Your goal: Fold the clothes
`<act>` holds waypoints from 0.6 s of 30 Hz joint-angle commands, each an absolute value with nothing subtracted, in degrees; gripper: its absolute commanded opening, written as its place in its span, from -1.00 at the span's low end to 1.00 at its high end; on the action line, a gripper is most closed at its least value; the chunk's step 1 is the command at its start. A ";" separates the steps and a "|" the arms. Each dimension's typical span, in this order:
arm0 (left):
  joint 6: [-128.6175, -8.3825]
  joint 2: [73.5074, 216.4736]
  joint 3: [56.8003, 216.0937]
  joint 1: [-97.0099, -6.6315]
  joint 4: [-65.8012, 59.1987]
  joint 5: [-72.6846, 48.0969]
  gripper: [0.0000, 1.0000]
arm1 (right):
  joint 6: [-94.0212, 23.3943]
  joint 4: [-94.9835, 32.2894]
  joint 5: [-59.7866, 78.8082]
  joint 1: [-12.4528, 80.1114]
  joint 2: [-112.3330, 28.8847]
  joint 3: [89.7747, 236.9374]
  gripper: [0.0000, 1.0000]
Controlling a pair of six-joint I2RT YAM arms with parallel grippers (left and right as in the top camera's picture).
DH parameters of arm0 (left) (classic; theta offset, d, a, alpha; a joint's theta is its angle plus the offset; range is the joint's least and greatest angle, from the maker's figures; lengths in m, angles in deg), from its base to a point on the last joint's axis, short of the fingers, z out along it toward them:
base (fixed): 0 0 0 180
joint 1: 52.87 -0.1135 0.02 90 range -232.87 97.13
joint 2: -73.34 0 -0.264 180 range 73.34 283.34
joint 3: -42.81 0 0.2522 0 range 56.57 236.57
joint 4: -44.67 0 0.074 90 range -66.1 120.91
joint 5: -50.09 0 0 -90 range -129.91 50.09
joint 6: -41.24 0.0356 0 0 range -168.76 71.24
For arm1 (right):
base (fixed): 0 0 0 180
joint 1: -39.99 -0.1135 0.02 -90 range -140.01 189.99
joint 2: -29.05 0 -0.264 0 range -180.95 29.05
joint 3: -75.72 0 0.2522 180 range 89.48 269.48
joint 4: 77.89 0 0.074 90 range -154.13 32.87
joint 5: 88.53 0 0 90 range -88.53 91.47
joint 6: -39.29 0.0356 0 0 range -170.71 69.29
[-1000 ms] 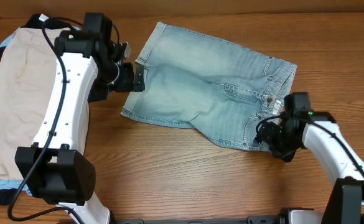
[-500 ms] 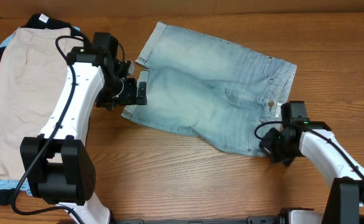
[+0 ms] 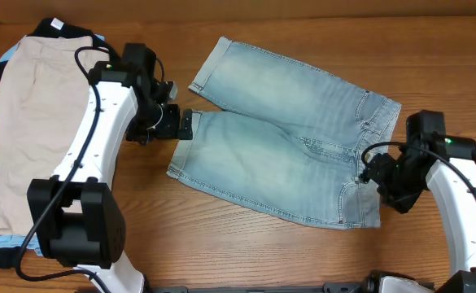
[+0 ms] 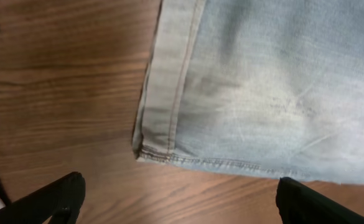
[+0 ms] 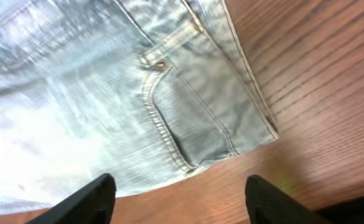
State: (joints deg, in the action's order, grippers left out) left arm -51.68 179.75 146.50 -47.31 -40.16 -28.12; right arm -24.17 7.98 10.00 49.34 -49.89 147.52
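My gripper will lift the near leg (image 4: 231, 127) and carry it across, and the leg will fold over flat as one because the stitched hem corner (image 4: 150, 152) joins both denim layers.
The light-blue denim shorts (image 3: 290, 150) lie spread flat in the middle of the table, cuffed legs to the left, waistband to the right. My left gripper (image 3: 181, 124) is open and empty at the near leg's cuffed hem. In the left wrist view the hem corner (image 4: 169, 81) lies just ahead of the gripper (image 4: 182, 205), which is over bare wood. My right gripper (image 3: 376, 175) is open and empty beside the waistband. In the right wrist view the pocket corner (image 5: 188, 118) lies ahead of the gripper (image 5: 185, 202).
At the far left lies a pile with beige shorts (image 3: 26, 122) on top, a black garment (image 3: 54, 31) and a pale-blue garment (image 3: 8, 55) showing at its edges. The left arm reaches across beside this pile.
The denim shorts went from bunched to spread flat and shifted right. My right gripper moved right and off the waistband corner. My left gripper stayed at the leg hem.
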 commanded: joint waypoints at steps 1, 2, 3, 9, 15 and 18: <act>-54.76 179.78 145.04 -46.70 -41.71 -27.88 1.00 | -22.72 7.98 10.53 49.38 -48.86 148.31 0.38; -56.66 179.32 144.47 -46.70 -41.98 -27.86 1.00 | -21.39 7.74 10.53 49.38 -47.61 148.31 0.37; -57.63 178.90 144.16 -46.70 -41.93 -27.86 1.00 | -20.60 7.68 10.44 49.38 -46.76 148.31 0.38; -69.19 169.50 137.43 -45.93 -39.29 -30.04 1.00 | -13.94 8.77 9.17 49.27 -33.54 147.98 0.44; -83.85 161.59 120.49 -45.08 -27.49 -33.04 0.82 | -10.11 9.54 9.19 49.27 -24.62 143.11 1.00; -92.14 161.90 114.66 -45.08 -21.65 -33.87 0.49 | -9.92 9.71 9.22 49.27 -23.99 140.55 1.00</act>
